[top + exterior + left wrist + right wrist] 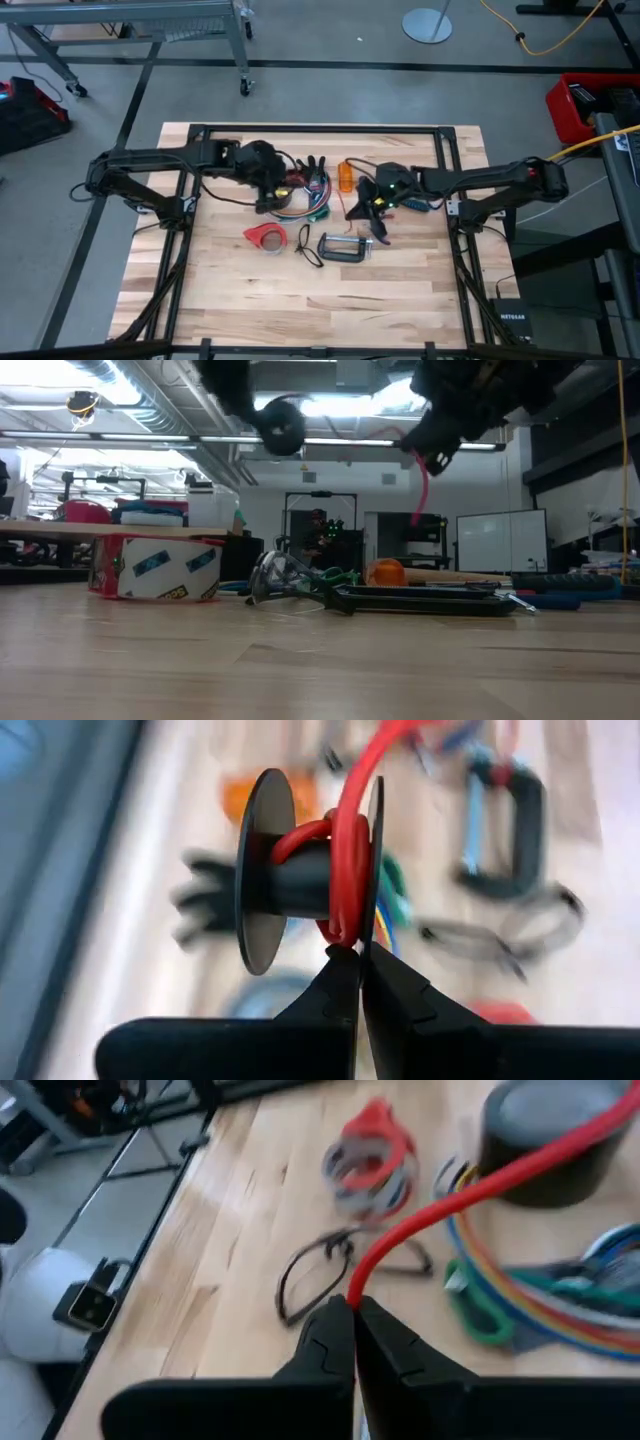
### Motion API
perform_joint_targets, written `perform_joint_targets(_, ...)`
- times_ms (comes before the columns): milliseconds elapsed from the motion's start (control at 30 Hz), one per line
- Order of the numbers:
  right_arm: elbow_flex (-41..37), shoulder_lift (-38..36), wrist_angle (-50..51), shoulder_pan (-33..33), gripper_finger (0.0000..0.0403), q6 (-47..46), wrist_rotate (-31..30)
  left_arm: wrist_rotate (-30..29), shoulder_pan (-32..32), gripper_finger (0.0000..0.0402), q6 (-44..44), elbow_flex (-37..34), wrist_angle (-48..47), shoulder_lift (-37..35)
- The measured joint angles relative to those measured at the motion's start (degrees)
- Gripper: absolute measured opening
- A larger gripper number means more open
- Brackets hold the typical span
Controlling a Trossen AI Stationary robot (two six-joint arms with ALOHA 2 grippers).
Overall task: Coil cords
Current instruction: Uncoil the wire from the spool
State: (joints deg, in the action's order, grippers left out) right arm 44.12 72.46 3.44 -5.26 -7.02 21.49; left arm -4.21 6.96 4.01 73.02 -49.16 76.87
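My right gripper meets the red cord that bows slack [448,1207] from the spool, so my left gripper should pull the black spool [302,880] back, tightening the cord to unwind it.
The cords [303,196] lie in a bunch of red, green, blue and orange loops at the table's middle, with a black glove on the far side. One red cord [350,840] is wound on a black spool [290,875]. It runs from the spool to my right gripper [353,1308]. My left gripper [358,958] is shut at the spool, raised over the bunch [266,186]. My right gripper [375,203] is shut on the red cord, raised to the right of the bunch. Both also show high in the low view, with the spool [281,424] between them. My left gripper pinches the rim of one spool flange [372,935] between its two fingertips, right beside the red windings. The spool is lifted clear of the table, its axis lying across the fingers. My right gripper pinches the red cord [358,1288] between its two fingertips. The cord runs from the fingers in a gentle curve toward the spool [545,1140], clear of the table. A short end [424,490] hangs below the gripper.
A red tape dispenser [265,237], a thin black loop [306,246] and a dark C-clamp [343,247] lie nearer the front edge. An orange object [346,177] lies beyond the right gripper. The black frame [320,130] borders the table.
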Motion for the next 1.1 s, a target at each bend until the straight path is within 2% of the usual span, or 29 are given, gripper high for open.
perform_joint_targets(133, 0.00, -3.71, -3.41, -0.30, 0.0000, 3.22, -6.43, 9.85, -0.13, 0.0000, -0.94, -0.01, -4.31, 0.68)
perform_joint_targets(267, 0.01, -5.02, -9.46, -0.50, 0.0000, 6.35, -13.36, 22.29, -1.18, 0.0000, -1.06, -0.01, -1.74, 2.21)
perform_joint_targets(433, 0.02, -4.04, -12.68, -0.50, 0.0000, 9.16, -20.56, 33.81, -3.16, 0.0000, -0.02, -0.01, 7.94, 4.76)
perform_joint_targets(600, -0.01, -2.73, -10.45, -0.51, 0.0000, 9.13, -23.94, 39.85, -5.05, 0.0000, 2.61, -0.01, 21.82, 6.04)
perform_joint_targets(833, -0.01, -1.69, -1.39, -0.39, 0.0000, 5.39, -21.66, 38.92, -5.40, 0.0000, 3.95, -0.01, 38.37, 5.94)
perform_joint_targets(933, -0.03, -1.48, 3.87, -0.39, 0.0000, 3.50, -16.26, 34.46, -4.40, 0.0000, 5.13, -0.01, 40.23, 5.70)
perform_joint_targets(1100, -0.03, -1.33, 9.86, -0.33, 0.0000, 2.34, -6.39, 21.59, -1.53, 0.0000, 5.46, -0.01, 36.64, 4.18)
